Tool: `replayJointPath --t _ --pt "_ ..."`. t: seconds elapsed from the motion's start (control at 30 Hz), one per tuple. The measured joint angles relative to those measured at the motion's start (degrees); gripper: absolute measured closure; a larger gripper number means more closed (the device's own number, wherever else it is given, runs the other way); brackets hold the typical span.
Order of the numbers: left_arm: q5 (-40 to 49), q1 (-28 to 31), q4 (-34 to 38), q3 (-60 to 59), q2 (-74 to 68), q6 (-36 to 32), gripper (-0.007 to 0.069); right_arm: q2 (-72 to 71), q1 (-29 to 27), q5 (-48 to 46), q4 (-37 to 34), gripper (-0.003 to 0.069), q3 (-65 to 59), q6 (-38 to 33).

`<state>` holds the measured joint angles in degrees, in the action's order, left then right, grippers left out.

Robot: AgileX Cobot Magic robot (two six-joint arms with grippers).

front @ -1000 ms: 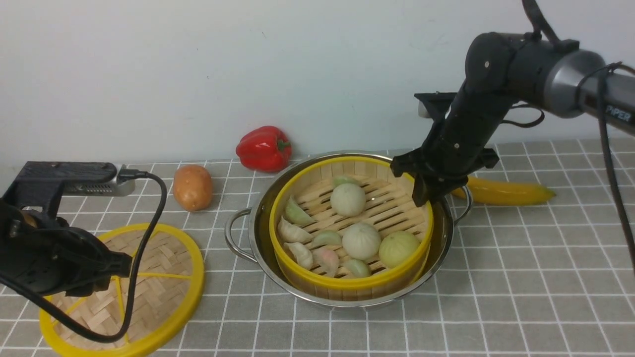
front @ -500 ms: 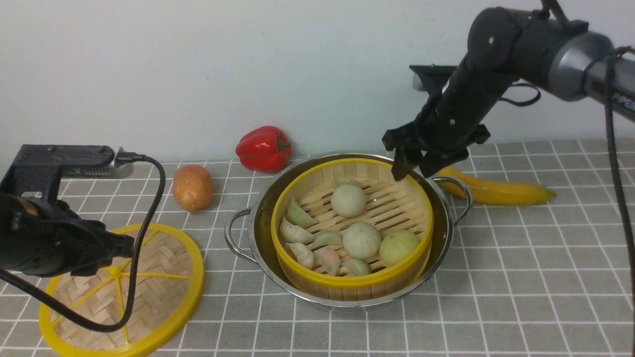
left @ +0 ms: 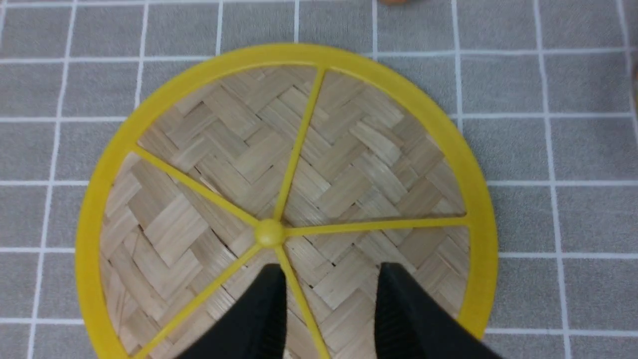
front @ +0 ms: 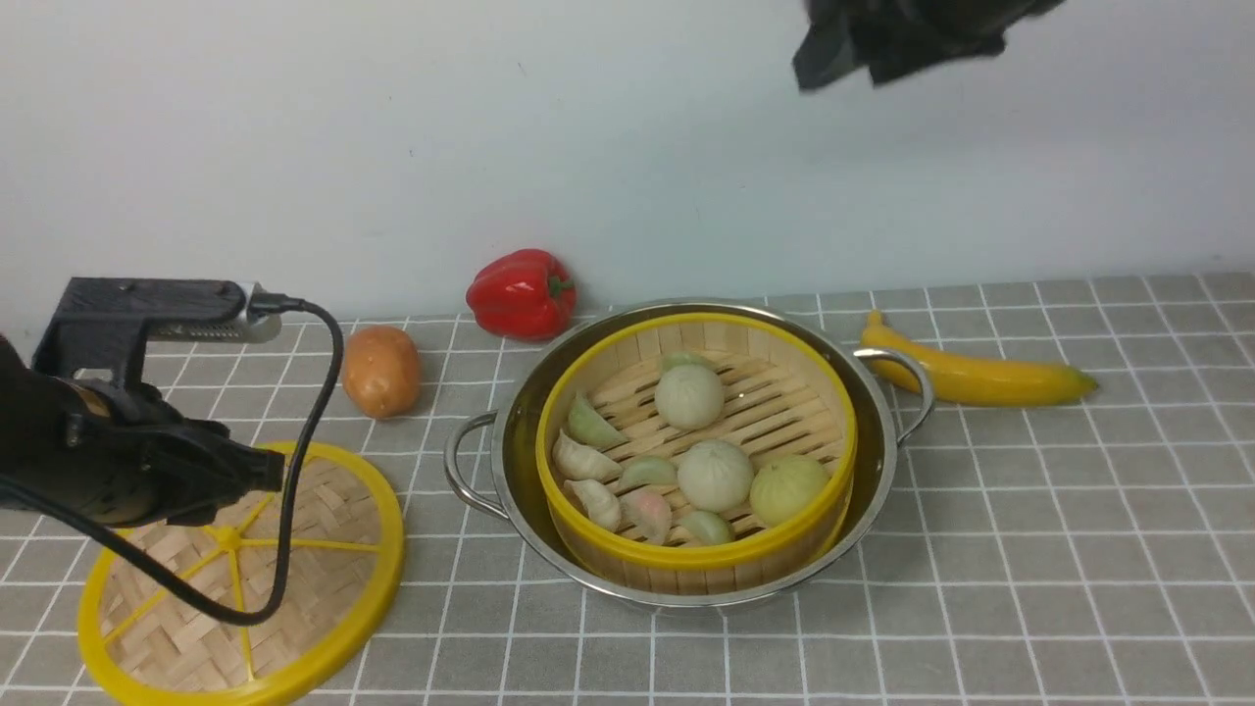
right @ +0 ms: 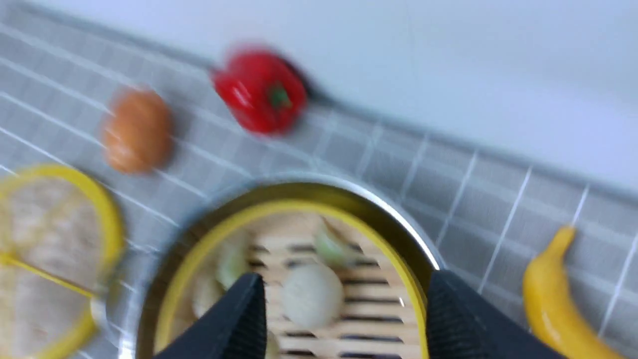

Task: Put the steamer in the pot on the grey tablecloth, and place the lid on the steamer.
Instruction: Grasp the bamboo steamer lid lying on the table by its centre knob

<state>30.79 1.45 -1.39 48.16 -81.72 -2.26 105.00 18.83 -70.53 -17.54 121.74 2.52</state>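
My gripper will push the lid on, and the steel pot [front: 872,494] will slide along a little then, because the bamboo steamer [front: 696,553] fits closely inside it and the pot stands loose.
The bamboo steamer [front: 698,561] with its yellow rim sits inside the shiny steel pot [front: 875,461] on the grey tablecloth [front: 1029,510]; buns and dumplings lie on its slatted floor. The lid [front: 324,549], a woven disc with yellow spokes, lies flat on the cloth left of the pot. My left gripper [left: 331,271] hangs part open well above the lid [left: 349,149], its fingers either side of a spoke near the hub in the left wrist view. My right gripper [right: 344,279] is open and empty, high above the steamer [right: 299,207], and only its blurred tip [front: 843,54] shows at the top of the front view.
A red pepper [front: 522,292] and a potato [front: 380,371] lie behind the lid and pot, near the wall. A banana [front: 980,378] rests just right of the pot's right handle. My left arm's cable loops over the lid.
My right gripper opened off the steamer's far rim and rose steeply, almost out of the front view. The steamer stays in the pot. My left gripper shifted slightly right over the lid.
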Motion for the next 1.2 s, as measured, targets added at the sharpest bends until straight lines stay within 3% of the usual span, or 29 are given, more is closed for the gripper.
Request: replayJointPath --t 0.33,0.57,0.83,1.2 --pt "-2.97 0.00 -6.15 0.00 -8.16 5.94 0.0382 -30.51 0.00 0.26 -0.20 0.0246 -0.25 -3.57" --pt "-5.08 0.00 -11.70 0.00 -9.20 12.32 0.0382 -46.44 0.00 0.25 -0.15 0.0246 -7.96 -4.47" --pt "-7.91 0.00 -12.33 0.04 -11.47 13.33 0.0382 -55.53 0.00 -0.20 -0.15 0.0248 -17.17 -4.47" --pt "-9.80 0.00 -12.70 0.12 -16.01 13.76 0.0382 -57.71 0.00 -0.20 -0.04 0.0248 -18.04 -4.42"
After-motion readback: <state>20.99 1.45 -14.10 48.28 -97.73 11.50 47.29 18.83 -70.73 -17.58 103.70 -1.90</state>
